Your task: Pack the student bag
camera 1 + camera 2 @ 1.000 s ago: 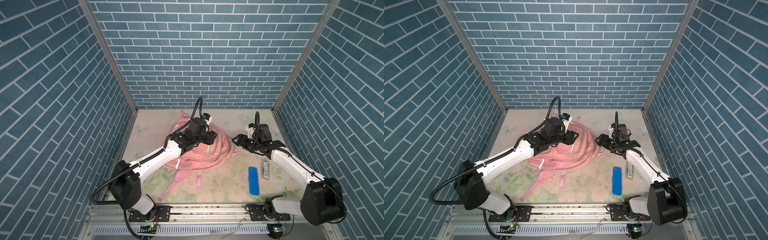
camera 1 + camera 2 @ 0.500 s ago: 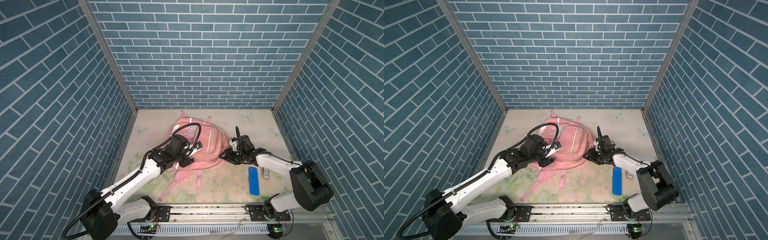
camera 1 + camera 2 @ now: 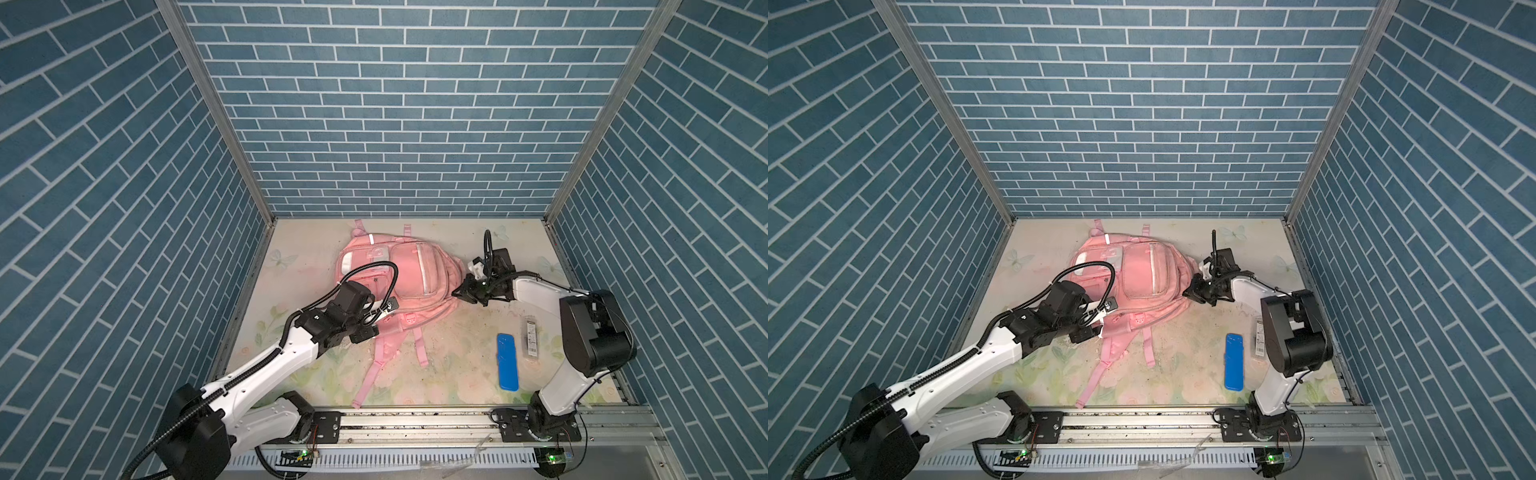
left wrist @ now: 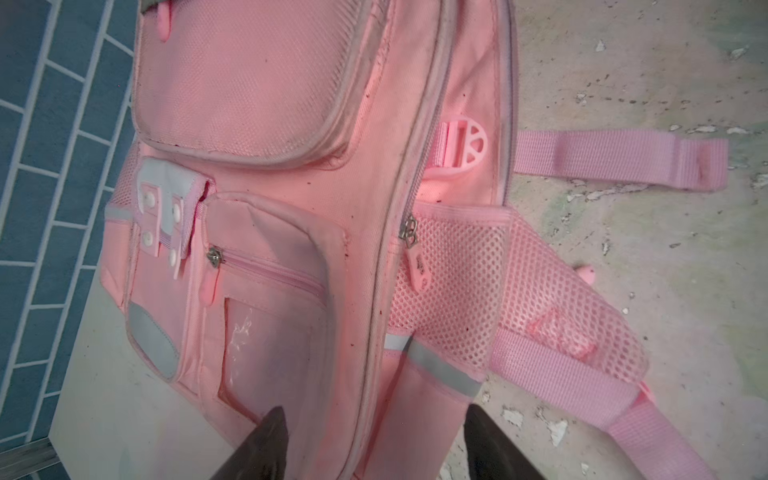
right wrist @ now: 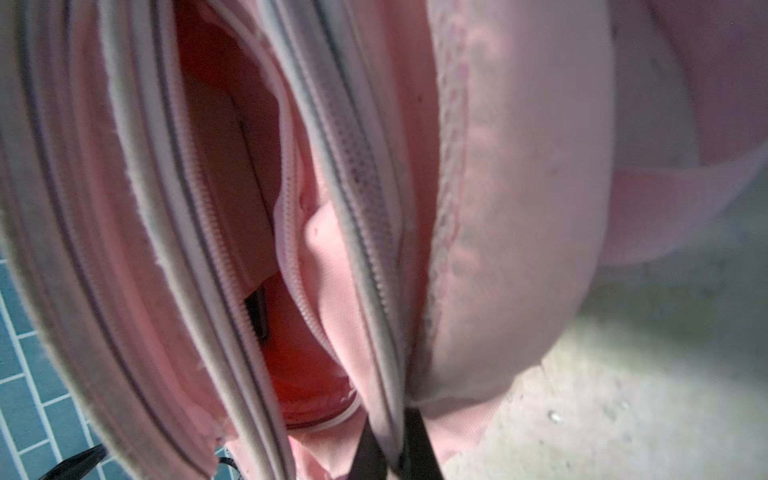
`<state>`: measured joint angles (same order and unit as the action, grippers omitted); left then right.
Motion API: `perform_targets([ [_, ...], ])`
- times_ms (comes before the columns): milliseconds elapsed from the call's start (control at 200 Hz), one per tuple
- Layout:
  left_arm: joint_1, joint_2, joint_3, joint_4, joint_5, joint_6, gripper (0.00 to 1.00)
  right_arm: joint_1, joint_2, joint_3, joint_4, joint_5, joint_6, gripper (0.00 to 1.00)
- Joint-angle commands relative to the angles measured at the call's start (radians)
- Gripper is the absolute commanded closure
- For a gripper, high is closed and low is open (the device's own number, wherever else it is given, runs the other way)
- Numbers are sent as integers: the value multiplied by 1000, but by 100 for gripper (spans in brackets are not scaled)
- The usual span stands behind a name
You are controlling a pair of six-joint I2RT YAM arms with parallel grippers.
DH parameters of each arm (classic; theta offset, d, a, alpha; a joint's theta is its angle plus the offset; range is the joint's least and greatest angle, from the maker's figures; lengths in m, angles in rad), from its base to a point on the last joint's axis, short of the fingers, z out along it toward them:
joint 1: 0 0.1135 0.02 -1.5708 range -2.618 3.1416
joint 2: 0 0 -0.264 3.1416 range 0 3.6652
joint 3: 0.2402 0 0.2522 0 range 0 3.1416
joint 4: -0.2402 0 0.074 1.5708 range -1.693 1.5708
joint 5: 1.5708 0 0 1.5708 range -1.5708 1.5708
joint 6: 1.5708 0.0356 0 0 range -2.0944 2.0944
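Note:
The zip pull [image 4: 417, 260] is next to the mesh pocket, a long way from my right gripper, so next my left gripper pinches the seam [image 4: 368, 392] while my right gripper takes hold of the zip pull.
The student bag [image 3: 409, 276] [image 3: 1144, 276], a pink backpack, lies flat on the floral mat in both top views. My left gripper [image 3: 376, 322] [image 3: 1096, 328] is at its near-left corner. In the left wrist view it [image 4: 376, 440] stands open, one finger on each side of the bag's [image 4: 291, 166] seam. My right gripper [image 3: 457, 293] [image 3: 1187, 293] is at the bag's right side. In the right wrist view it [image 5: 392, 449] is shut on a fold of fabric beside the zip teeth [image 5: 291, 232] of an unzipped compartment, whose reddish inside shows.
A blue pencil case [image 3: 508, 368] [image 3: 1234, 361] and a small flat labelled packet [image 3: 530, 341] lie on the mat at the front right. The bag's straps [image 3: 376, 370] trail toward the front rail. Brick-patterned walls close in the left, back and right.
The bag has turned slightly and still lies flat. My left gripper has drawn back to its near-left corner. My right gripper has come to its right side and shut on the fabric.

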<state>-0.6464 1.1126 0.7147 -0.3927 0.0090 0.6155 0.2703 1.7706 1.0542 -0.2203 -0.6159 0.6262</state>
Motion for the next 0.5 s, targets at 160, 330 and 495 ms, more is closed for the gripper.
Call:
perform_targets([
  [160, 6, 77, -117, 316, -7, -3, 34, -26, -77, 67, -132, 46, -126, 69],
  [330, 4, 139, -148, 444, -79, -18, 34, -26, -219, 1, -117, 114, -121, 54],
  [495, 17, 206, -176, 578, -93, -56, 34, -25, -415, -148, 49, 193, -129, 46],
])
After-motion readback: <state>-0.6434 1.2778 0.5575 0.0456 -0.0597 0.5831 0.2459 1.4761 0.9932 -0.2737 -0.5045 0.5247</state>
